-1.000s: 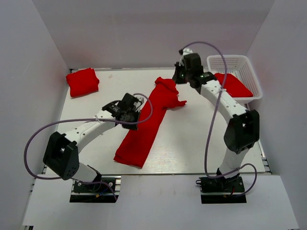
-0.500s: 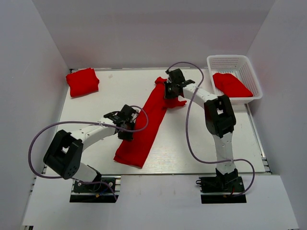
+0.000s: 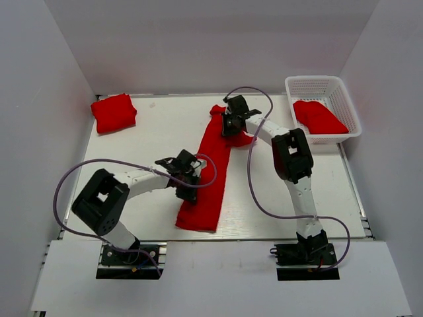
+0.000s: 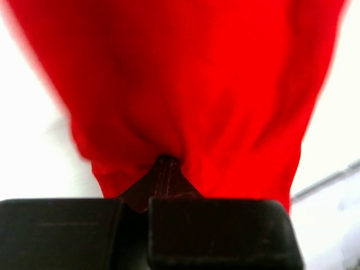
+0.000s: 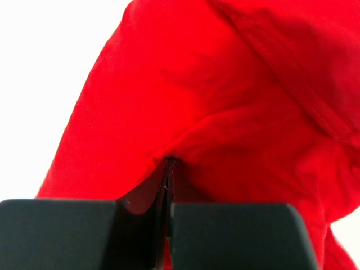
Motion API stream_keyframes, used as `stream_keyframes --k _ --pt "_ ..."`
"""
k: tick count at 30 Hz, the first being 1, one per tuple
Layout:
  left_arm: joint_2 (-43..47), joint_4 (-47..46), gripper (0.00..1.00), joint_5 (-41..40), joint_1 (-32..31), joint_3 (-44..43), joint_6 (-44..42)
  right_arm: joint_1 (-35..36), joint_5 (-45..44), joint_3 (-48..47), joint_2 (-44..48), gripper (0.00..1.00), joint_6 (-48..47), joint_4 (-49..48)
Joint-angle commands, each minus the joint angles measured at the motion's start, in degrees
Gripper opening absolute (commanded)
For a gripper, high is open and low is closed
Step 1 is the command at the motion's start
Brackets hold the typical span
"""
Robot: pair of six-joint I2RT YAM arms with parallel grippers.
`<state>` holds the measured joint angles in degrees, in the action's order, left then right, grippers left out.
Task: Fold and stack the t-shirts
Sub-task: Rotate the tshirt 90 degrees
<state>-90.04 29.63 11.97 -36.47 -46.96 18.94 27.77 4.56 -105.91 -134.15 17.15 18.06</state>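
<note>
I should use my left gripper to swing the lower half [image 3: 210,199] back in line before I fold, because the long red t-shirt's near hem [image 3: 196,228] slants away from the t-shirt's far end.
A long red t-shirt [image 3: 210,168] lies stretched in a strip across the middle of the table, from far centre to the near edge. My left gripper [image 3: 187,177] is shut and rests on its left edge near the lower half; the left wrist view shows the cloth [image 4: 185,84] at the fingertips. My right gripper [image 3: 229,125] is shut and rests on the shirt's far end; the right wrist view shows red fabric [image 5: 191,101] bunched at the shut fingers. A folded red t-shirt [image 3: 114,112] lies at the far left corner. Another red t-shirt [image 3: 318,116] lies in the basket.
A white plastic lattice basket [image 3: 323,84] stands at the far right corner. White walls enclose the table on three sides. The right arm's cable [image 3: 251,165] loops over the table to the right of the shirt.
Both grippers have moved down onto the long shirt and stayed shut. The right one came from near the basket. The shirt's near end has shifted right, so the strip lies straighter.
</note>
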Motion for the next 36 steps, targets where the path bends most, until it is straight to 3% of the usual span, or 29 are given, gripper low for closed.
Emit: stream_keyframes --k 1,9,26,36 --pt "-7.0 -4.6 0.0 9.0 -5.6 2.0 -0.7 0.7 1.2 -5.2 -4.4 0.0 -2.8 2.0" --pt "-15.7 -3.9 0.0 6.7 -13.0 -5.9 -1.5 1.3 3.5 -12.3 -7.6 0.0 -4.2 1.3" --pt "-9.4 1.7 0.0 -7.7 -7.5 0.1 4.2 -5.0 -3.4 2.4 -0.2 0.0 -4.1 -1.5" --pt "-10.9 0.8 0.0 -4.1 -6.2 -0.9 2.4 -4.5 1.4 -5.2 -4.3 0.0 -5.7 -0.3"
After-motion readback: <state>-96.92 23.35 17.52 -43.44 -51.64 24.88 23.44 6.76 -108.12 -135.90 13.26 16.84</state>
